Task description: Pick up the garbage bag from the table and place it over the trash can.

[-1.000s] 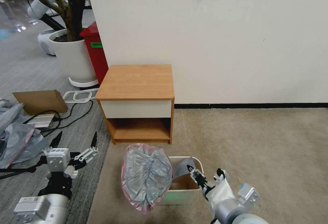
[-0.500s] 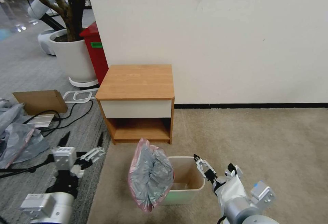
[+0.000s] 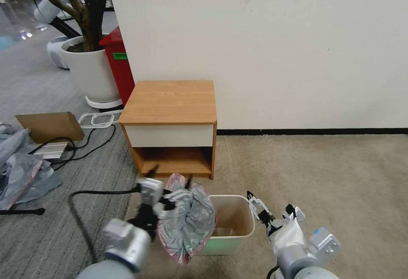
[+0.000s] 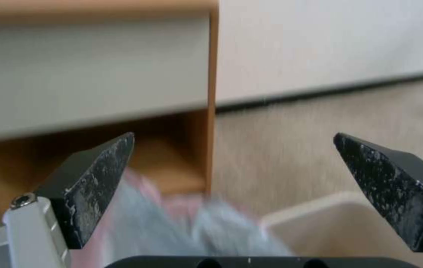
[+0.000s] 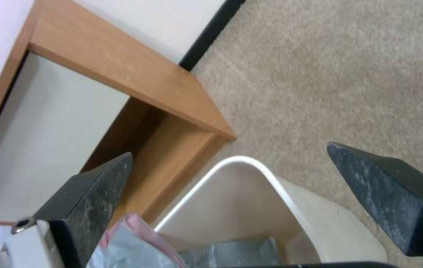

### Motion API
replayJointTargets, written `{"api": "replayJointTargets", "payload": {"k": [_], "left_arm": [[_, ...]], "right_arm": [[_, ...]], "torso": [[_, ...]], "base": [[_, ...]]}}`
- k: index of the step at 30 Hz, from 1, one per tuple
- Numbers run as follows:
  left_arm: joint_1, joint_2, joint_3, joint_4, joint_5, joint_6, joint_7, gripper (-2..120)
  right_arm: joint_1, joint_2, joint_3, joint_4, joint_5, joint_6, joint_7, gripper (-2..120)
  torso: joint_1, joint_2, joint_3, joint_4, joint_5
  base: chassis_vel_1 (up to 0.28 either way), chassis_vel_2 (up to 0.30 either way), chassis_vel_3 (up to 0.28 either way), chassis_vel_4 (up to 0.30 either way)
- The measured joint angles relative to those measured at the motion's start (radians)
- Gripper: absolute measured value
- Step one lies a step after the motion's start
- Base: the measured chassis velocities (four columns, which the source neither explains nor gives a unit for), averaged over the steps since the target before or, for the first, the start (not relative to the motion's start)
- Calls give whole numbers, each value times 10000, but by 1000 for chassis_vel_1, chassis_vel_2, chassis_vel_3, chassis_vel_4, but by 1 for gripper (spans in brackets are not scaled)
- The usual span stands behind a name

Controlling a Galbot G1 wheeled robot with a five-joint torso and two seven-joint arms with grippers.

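The garbage bag is hanging over an end of the trash can, so I should expect to find the trash can's hidden rim inside the garbage bag's fold point(image 3: 172, 213) that I grip.
The garbage bag point(image 3: 187, 223), crinkly grey plastic with a pink rim, hangs bunched over the left side of the cream trash can point(image 3: 238, 221) on the beige carpet. The can's right part is uncovered. My left gripper point(image 3: 170, 176) is open right above the bag's top left edge, and the bag point(image 4: 172, 223) lies blurred below and between its fingers. My right gripper point(image 3: 272, 204) stands open just right of the can's rim point(image 5: 241, 160) with nothing in it. A fold of the bag point(image 5: 132, 245) shows at that rim. Behind the can stands the table point(image 3: 170, 100), its top bare.
A red bin point(image 3: 119, 64) and a white plant pot point(image 3: 91, 72) stand left of the table. Cardboard point(image 3: 51, 126), a grey-pink plastic heap point(image 3: 21, 172) and a black cable point(image 3: 97, 193) lie on the grey carpet at left. Open beige carpet point(image 3: 323, 172) spreads to the right.
My left arm has swung right from over the grey carpet to the bag's top. My right gripper has let go of a flat grey piece over the can and drawn back right. The bag's mouth still hangs at the can's left.
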Motion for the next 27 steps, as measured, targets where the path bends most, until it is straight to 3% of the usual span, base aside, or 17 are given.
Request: {"api": "replayJointTargets", "payload": {"k": [2, 3, 11, 27], "left_arm": [[-52, -100, 467, 180, 132, 537, -602, 100], [-52, -100, 467, 180, 132, 537, -602, 100], [231, 125, 553, 75, -50, 1567, -2039, 75], [70, 506, 253, 260, -1169, 2485, -2974, 71]], "right_arm": [[-5, 54, 15, 0, -86, 43, -21, 100], [-5, 54, 15, 0, -86, 43, -21, 100], [116, 99, 134, -119, -177, 104, -64, 100], [321, 46, 217, -575, -196, 397, -75, 100]], "torso": [[0, 0, 0, 1, 0], [0, 0, 0, 1, 0], [0, 0, 0, 2, 0], [0, 0, 0, 2, -1]], "base": [[0, 0, 0, 0], [0, 0, 0, 0], [0, 0, 0, 0], [0, 0, 0, 0]]}}
